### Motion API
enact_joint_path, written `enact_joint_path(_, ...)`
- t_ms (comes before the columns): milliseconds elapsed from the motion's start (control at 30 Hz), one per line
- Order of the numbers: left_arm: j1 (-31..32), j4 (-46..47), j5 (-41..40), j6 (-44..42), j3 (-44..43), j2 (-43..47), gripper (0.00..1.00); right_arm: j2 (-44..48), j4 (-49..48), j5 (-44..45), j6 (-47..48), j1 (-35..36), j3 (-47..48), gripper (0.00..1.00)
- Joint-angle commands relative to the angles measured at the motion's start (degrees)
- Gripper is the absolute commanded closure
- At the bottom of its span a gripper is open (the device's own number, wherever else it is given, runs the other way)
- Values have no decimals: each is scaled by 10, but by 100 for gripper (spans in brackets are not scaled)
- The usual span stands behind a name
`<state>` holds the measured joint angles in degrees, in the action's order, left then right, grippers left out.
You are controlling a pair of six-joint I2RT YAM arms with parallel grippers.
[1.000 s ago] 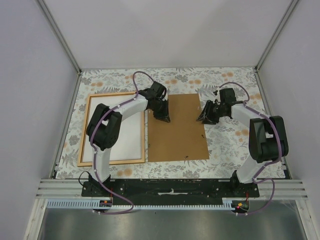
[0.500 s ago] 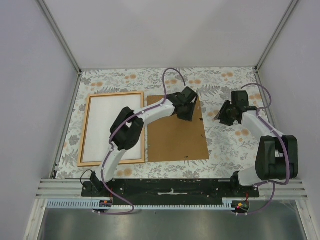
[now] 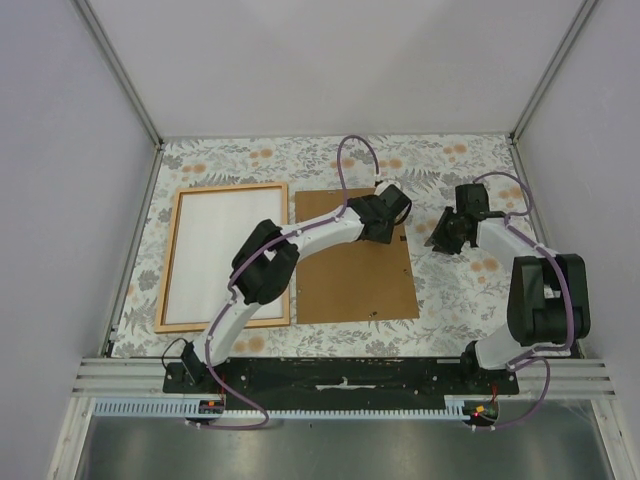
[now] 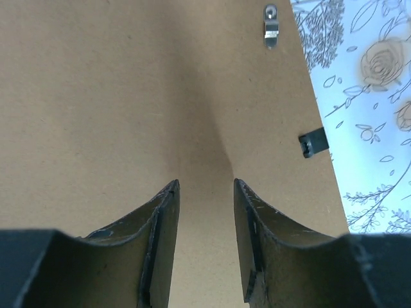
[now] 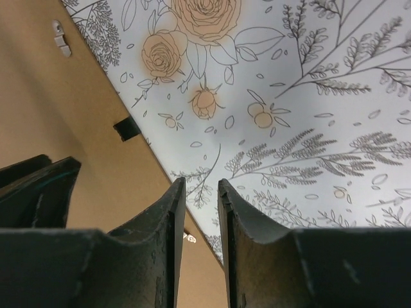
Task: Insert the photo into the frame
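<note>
My right gripper is crowding the brown board's edge (image 5: 160,168). It should move back first, and my left gripper should come over and close at the black tab (image 4: 313,142).
The photo (image 3: 225,255) lies white side up inside the light-brown wooden frame (image 3: 232,186) at the left of the table. My left gripper (image 3: 385,226) is open and empty, low over the upper right part of the brown backing board (image 3: 350,280). The left wrist view shows the open gripper (image 4: 205,183) over the bare board (image 4: 128,96). My right gripper (image 3: 441,240) hangs just right of the board's right edge. In its wrist view the gripper (image 5: 201,181) is narrowly open with nothing between the jaws, over the board's edge (image 5: 64,128).
The board carries a metal clip (image 4: 271,25) and a black tab (image 4: 313,142) on its right edge. The floral tablecloth (image 5: 308,96) covers the table. Grey walls with metal rails enclose the table on three sides.
My left gripper swung right, from the board's upper left to its upper right. My right gripper drew back right off the board's edge.
</note>
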<state>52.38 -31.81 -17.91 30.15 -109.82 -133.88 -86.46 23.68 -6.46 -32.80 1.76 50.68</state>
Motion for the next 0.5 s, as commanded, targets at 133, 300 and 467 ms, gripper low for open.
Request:
enact_joint_path(133, 17, 2, -18, 5, -71, -13, 50, 38, -8, 36, -37, -7, 9, 66)
enact_joint_path(300, 32, 41, -36, 21, -91, -35, 49, 122, 13, 49, -53, -14, -25, 64)
enact_joint_path(467, 45, 47, -60, 28, -156, -80, 49, 189, 41, 61, -45, -14, -38, 61)
